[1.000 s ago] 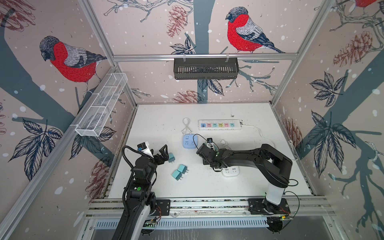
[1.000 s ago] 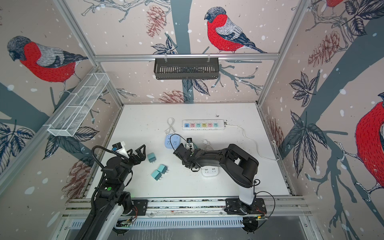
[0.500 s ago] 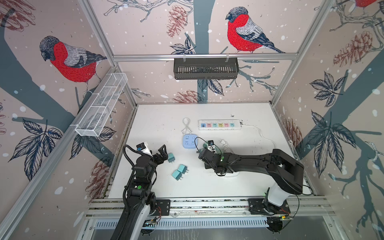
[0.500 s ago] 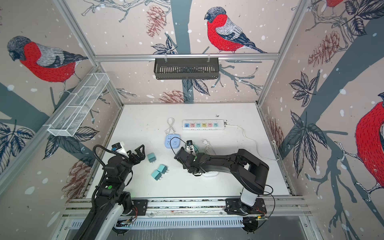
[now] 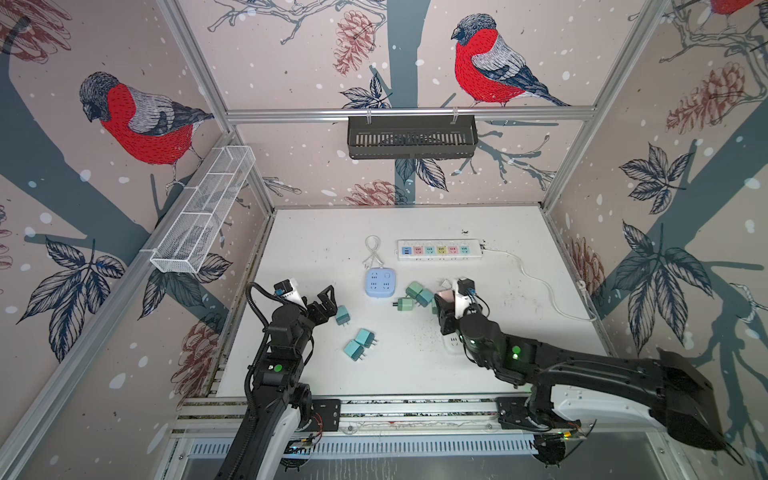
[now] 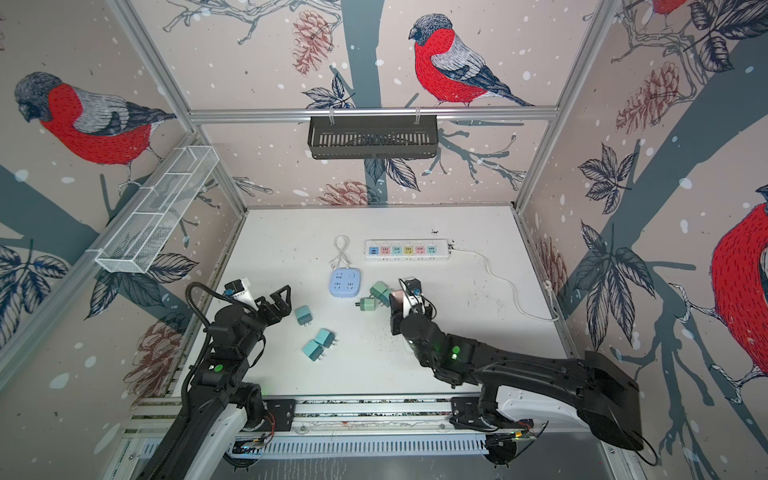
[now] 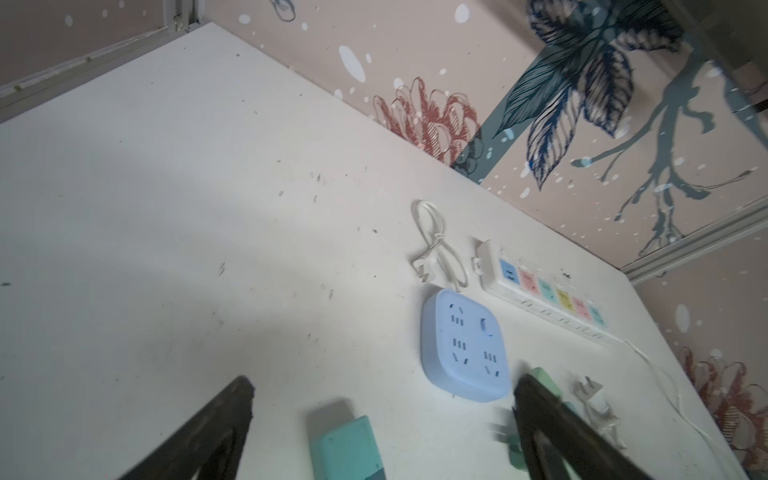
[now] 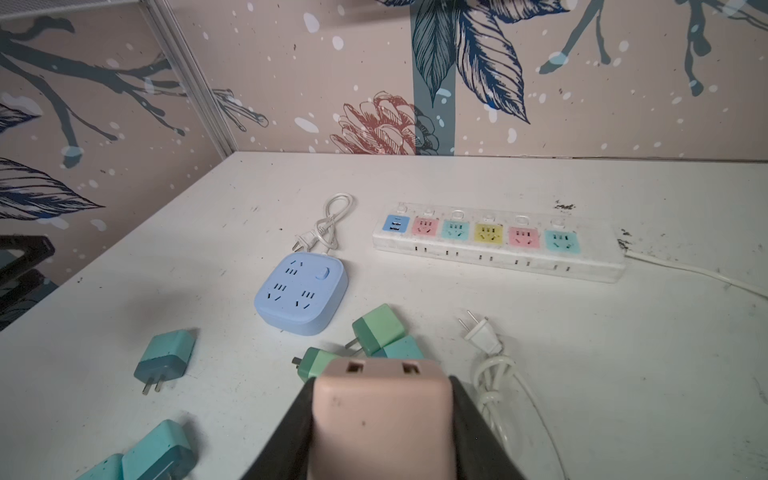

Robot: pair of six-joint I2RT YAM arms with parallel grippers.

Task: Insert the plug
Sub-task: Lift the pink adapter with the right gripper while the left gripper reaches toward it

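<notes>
Next, my right gripper moves back and passes the plug [image 8: 382,424] to my left gripper before the plug goes in, because the pink plug's slotted side [image 8: 382,367] leads at my right gripper's fingers.
My right gripper [image 8: 382,384] is shut on a pink plug block [image 8: 382,419] with two slots in its front face, held above the table near two green plugs [image 8: 378,328]. Both top views show the pink plug [image 5: 444,297] [image 6: 395,300] right of the blue square socket [image 5: 380,282]. The white power strip [image 5: 440,249] with coloured sockets lies farther back. My left gripper [image 7: 384,386] stands open above and to the left of a teal plug [image 7: 347,449], which is seen from above too [image 5: 342,314].
Two teal plugs [image 5: 359,344] lie side by side at front centre. A white two-pin plug on a coiled cord [image 8: 482,332] lies right of the green plugs. A white socket block [image 5: 453,343] sits under my right arm. The strip's cord [image 5: 540,282] runs right.
My right gripper has shifted a little to the right with the pink plug, and that arm's elbow has swung out low to the right. The left arm has hardly moved.
</notes>
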